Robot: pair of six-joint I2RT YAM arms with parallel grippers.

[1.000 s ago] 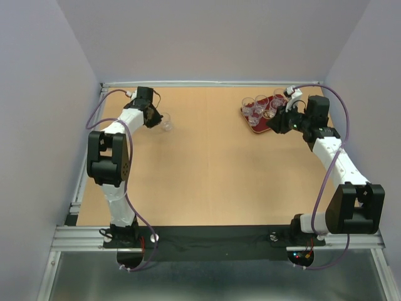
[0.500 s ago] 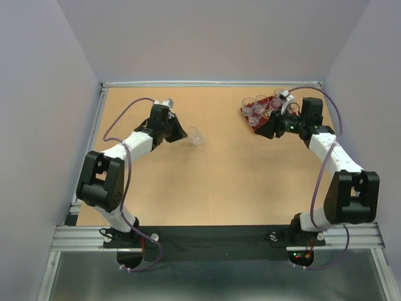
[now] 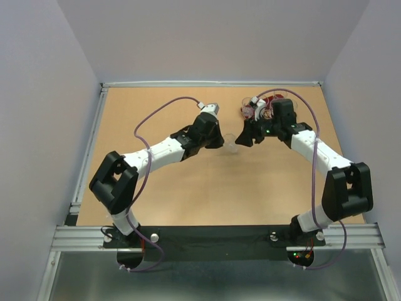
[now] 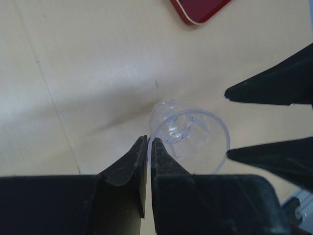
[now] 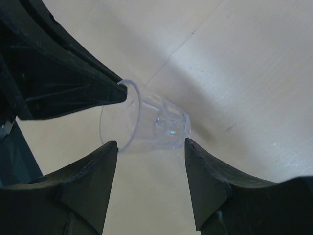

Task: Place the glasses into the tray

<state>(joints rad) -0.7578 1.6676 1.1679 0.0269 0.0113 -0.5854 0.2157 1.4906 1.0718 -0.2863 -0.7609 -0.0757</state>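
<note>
Next, my right gripper takes hold of the glass rim's free edge point(image 4: 227, 132) before it places the glass, because the tray point(image 3: 247, 112) is beyond my right gripper and my left gripper is holding the glass.
My left gripper point(image 3: 220, 140) is shut on the rim of a clear glass point(image 3: 230, 146) and holds it tilted on its side over the middle of the table. In the left wrist view my gripper point(image 4: 149, 143) pinches the glass point(image 4: 190, 139) by its rim. My right gripper point(image 3: 243, 138) is open, with its fingertips just short of the same glass point(image 5: 146, 125), on its right, near the glass's rim. The dark-red tray point(image 3: 243, 113) lies at the far right, mostly hidden behind the right arm, with several glasses point(image 3: 250, 110) in it. A tray corner point(image 4: 200, 10) shows in the left wrist view.
The table's far rail point(image 3: 213, 83) runs behind the tray. Purple walls close in on the left and right. Both arms' cables loop above the table's far half. The black base strip point(image 3: 207, 235) lies along the near edge.
The left arm swung from the far left to the middle, carrying the glass. The right arm moved left from the tray, and its open fingers now point at the glass but are not yet around it.
</note>
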